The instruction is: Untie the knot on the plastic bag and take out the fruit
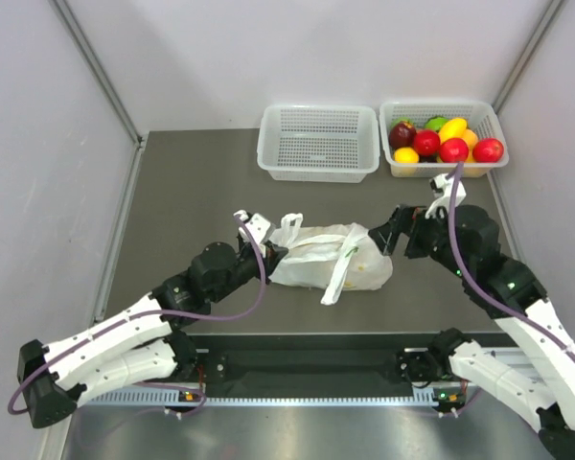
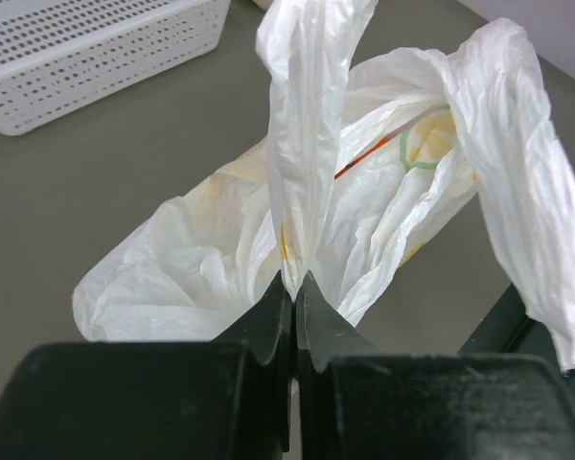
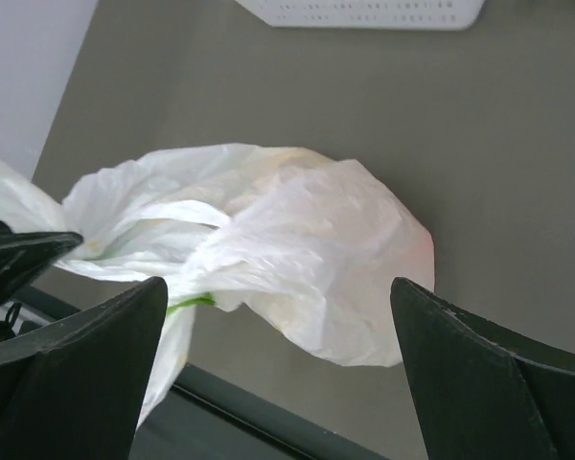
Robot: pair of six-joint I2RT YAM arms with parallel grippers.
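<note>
The white plastic bag's opening (image 1: 316, 251) will spread wide open and show yellow fruit when the robot pulls its edge, since the handles (image 1: 339, 271) lie loose and apart.
The white plastic bag (image 1: 331, 255) lies on the dark table near the front edge, its handles loose. My left gripper (image 1: 273, 251) is at the bag's left end, shut on a fold of the bag (image 2: 302, 182) with the jaws pressed together. My right gripper (image 1: 395, 233) is open at the bag's right end, jaws wide apart, with the bag (image 3: 297, 259) lying beyond them. The fruit inside is hidden; only faint yellow shows through the plastic.
An empty white perforated basket (image 1: 318, 142) stands at the back centre; it also shows in the left wrist view (image 2: 86, 48). A second basket (image 1: 446, 165) at the back right holds a heap of red, yellow and green fruit. The table's front rail (image 1: 316, 337) runs just below the bag.
</note>
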